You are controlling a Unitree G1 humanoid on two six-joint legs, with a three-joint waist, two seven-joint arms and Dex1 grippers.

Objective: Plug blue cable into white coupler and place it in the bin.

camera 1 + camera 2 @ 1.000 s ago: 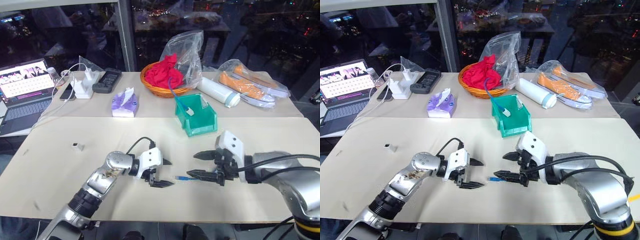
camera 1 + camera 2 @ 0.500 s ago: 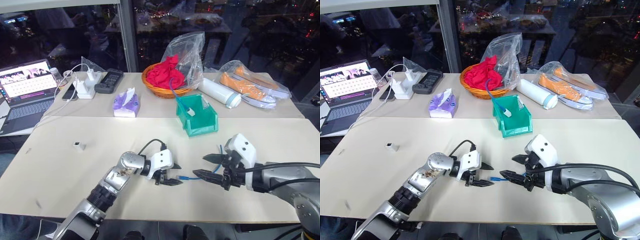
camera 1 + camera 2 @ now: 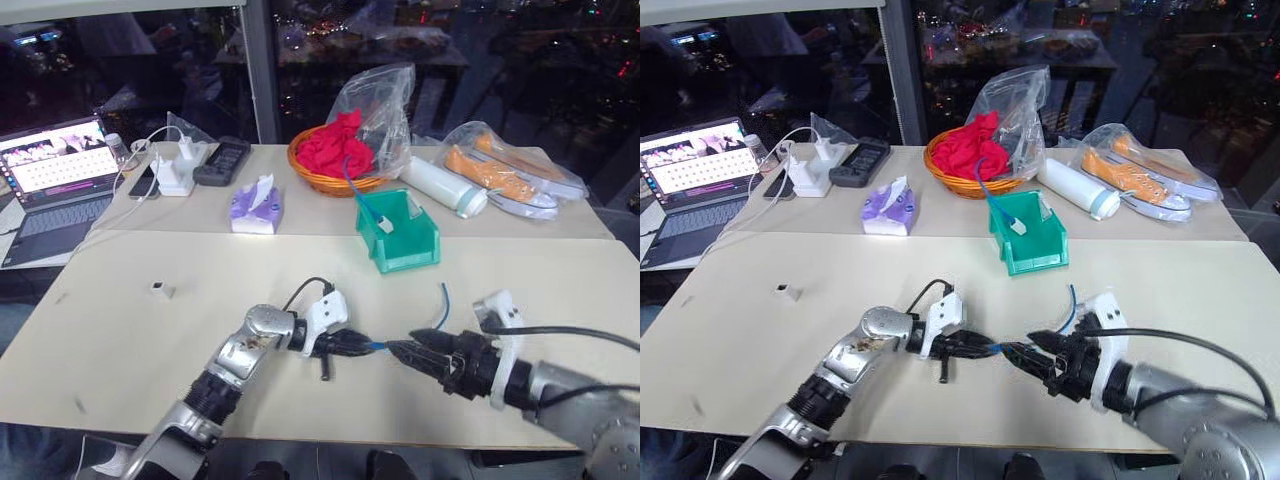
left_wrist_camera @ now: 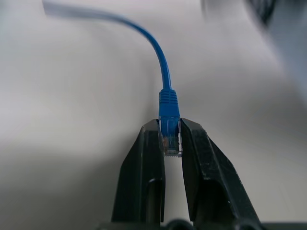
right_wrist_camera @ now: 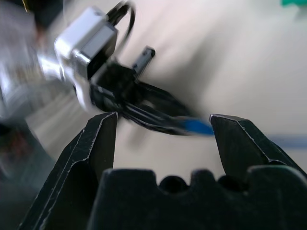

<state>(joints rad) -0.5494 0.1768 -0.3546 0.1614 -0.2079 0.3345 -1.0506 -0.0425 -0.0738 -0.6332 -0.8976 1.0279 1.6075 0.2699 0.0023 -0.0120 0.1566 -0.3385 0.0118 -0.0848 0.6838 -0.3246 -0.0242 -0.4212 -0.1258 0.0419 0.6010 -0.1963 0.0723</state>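
The blue cable's loose end (image 3: pixel 446 294) is curling up in the air, so the blue cable will keep an arc rather than hang limp when I carry it.
My left gripper (image 3: pixel 352 345) is shut on the clear plug of the blue cable (image 4: pixel 162 62), just above the table's front middle; in the left wrist view both fingers (image 4: pixel 144 158) clamp the plug. My right gripper (image 3: pixel 404 351) faces it tip to tip and is open, its fingers (image 5: pixel 96 143) standing wide on either side of the cable without touching it. The cable's free end (image 3: pixel 443 297) curls up behind the right gripper. The white coupler (image 3: pixel 158 290) lies alone on the table far to the left. The teal bin (image 3: pixel 405 258) stands behind the grippers.
Another blue cable with a white piece (image 3: pixel 383 224) runs from the bin into the orange basket (image 3: pixel 335 180) of red cloth. Along the back are a laptop (image 3: pixel 50 175), a charger block (image 3: pixel 175 170), a tissue pack (image 3: pixel 255 208), a white bottle (image 3: pixel 442 186) and bagged shoes (image 3: pixel 510 175).
My left gripper moved right to the cable's plug and shut on it. The right gripper rolled over, sank and drew back a little, staying open.
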